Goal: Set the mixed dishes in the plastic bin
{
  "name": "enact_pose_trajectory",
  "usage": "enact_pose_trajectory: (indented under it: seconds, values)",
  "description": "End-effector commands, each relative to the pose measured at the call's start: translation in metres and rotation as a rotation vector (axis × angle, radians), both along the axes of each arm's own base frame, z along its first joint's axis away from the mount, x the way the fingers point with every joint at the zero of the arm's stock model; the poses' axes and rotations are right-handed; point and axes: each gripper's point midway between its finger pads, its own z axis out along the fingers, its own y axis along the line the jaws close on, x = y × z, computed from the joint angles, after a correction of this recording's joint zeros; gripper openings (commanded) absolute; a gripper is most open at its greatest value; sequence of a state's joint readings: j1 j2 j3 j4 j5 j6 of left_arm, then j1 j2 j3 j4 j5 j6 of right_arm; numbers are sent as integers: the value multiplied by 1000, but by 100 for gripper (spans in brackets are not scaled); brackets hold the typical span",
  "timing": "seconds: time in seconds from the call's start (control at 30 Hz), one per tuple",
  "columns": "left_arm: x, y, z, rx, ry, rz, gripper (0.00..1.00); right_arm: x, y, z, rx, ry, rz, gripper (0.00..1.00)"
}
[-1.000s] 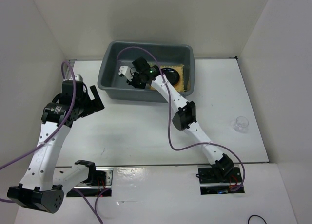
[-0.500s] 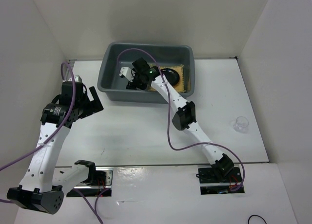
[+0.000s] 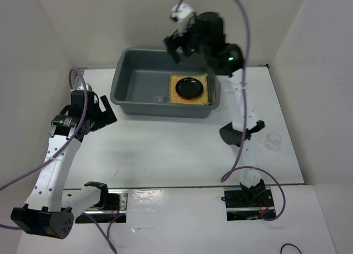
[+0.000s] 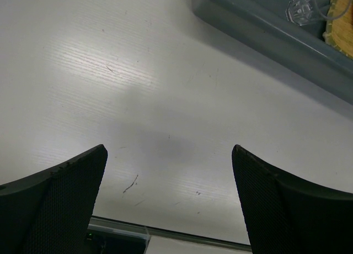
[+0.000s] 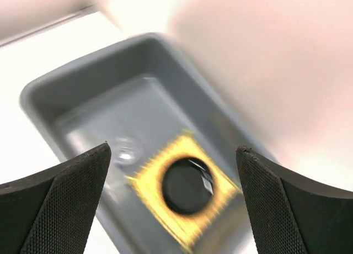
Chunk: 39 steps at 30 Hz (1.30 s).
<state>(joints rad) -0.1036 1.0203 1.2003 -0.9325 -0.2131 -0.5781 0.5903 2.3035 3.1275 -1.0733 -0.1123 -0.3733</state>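
The second clear glass cup (image 3: 272,141) near the side is standing free, so my open right gripper should keep moving toward it until the fingers are on both sides of the cup's rim (image 3: 273,137).
The grey plastic bin (image 3: 126,84) sits at the back of the table. Inside it lies a square tan woven mat (image 3: 204,97) with a small black plate (image 3: 190,88) on top. A small clear glass cup (image 3: 159,95) stands on the bin floor to the mat's left. My right gripper (image 3: 181,28) hangs high over the bin's far edge, open and empty. The blurred right wrist view looks down between the right gripper's (image 5: 172,149) tips at the bin (image 5: 71,94), mat (image 5: 149,179), plate (image 5: 186,185) and cup (image 5: 126,150). My left gripper (image 3: 102,115) is open and empty over the table, left of the bin.
A second clear glass cup (image 3: 272,139) stands on the table at the right, near the side wall. White walls close in the table on three sides. The left wrist view shows bare table and the bin's near wall (image 4: 265,27), with the cup (image 4: 302,8) behind it.
My right gripper opened, left the glass cup on the bin floor, and rose from inside the bin to high above its far edge. The left arm barely moved.
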Motion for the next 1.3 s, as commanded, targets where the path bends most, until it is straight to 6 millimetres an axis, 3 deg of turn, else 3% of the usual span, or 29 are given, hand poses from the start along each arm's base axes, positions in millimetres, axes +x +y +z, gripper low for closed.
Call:
enact_pose_trajectory:
  seconds: [0.0, 0.03, 0.07, 0.1, 0.13, 0.17, 0.2, 0.23, 0.27, 0.3, 0.33, 0.37, 0.4, 0.47, 0.5, 0.57, 0.6, 0.8, 0.93, 1.27]
  values:
    - [4, -1, -4, -22, -32, 2, 100, 16, -103, -45, -11, 275, -248, 98]
    - [5, -4, -7, -33, -31, -8, 100, 29, -148, -63, -35, 337, -348, 98]
    - [3, -2, -14, -42, -25, 11, 100, 26, -174, -48, -16, 315, -394, 98]
    - [1, -5, -16, -64, -22, 12, 100, 25, -199, -47, -25, 324, -437, 98]
    - [2, -8, -20, -81, -20, 8, 100, 29, -247, -78, -60, 421, -550, 98]
    - [2, -9, -20, -95, -31, 20, 100, 14, -272, -73, -72, 430, -588, 98]
    - [-2, -11, -26, -109, -18, 19, 100, 0, -296, -127, -143, 597, -622, 97]
    - [-5, -11, -27, -117, -24, 27, 100, -25, -333, -122, -158, 604, -650, 95]
    - [-7, -12, -27, -134, -29, 44, 100, -39, -350, -131, -174, 626, -664, 94]
    - [-9, -12, -30, -142, -26, 52, 100, -61, -364, -173, -207, 738, -678, 94]
    - [-10, -12, -27, -143, -38, 51, 100, -59, -385, -169, -210, 660, -736, 94]
    - [-12, -9, -22, -154, -61, 69, 100, -79, -406, -151, -233, 578, -778, 94]
    - [-15, -10, -25, -159, -53, 76, 100, -97, -411, -181, -270, 633, -782, 94]
    - [-16, -10, -21, -168, -68, 82, 100, -110, -428, -189, -336, 589, -832, 94]
    - [-18, -10, -23, -174, -58, 90, 100, -129, -429, -204, -353, 613, -838, 94]
    - [-19, -10, -27, -171, -37, 92, 100, -138, -436, -215, -363, 605, -864, 93]
    - [-19, -10, -27, -171, -37, 92, 100, -151, -442, -230, -377, 637, -881, 93]
    - [-15, -11, -38, -156, 23, 74, 100, -188, -434, -290, -385, 788, -855, 87]
    - [-11, -13, -44, -150, 47, 56, 100, -206, -428, -326, -396, 864, -835, 84]
    - [-12, -12, -42, -144, 40, 48, 100, -208, -435, -366, -397, 919, -827, 80]
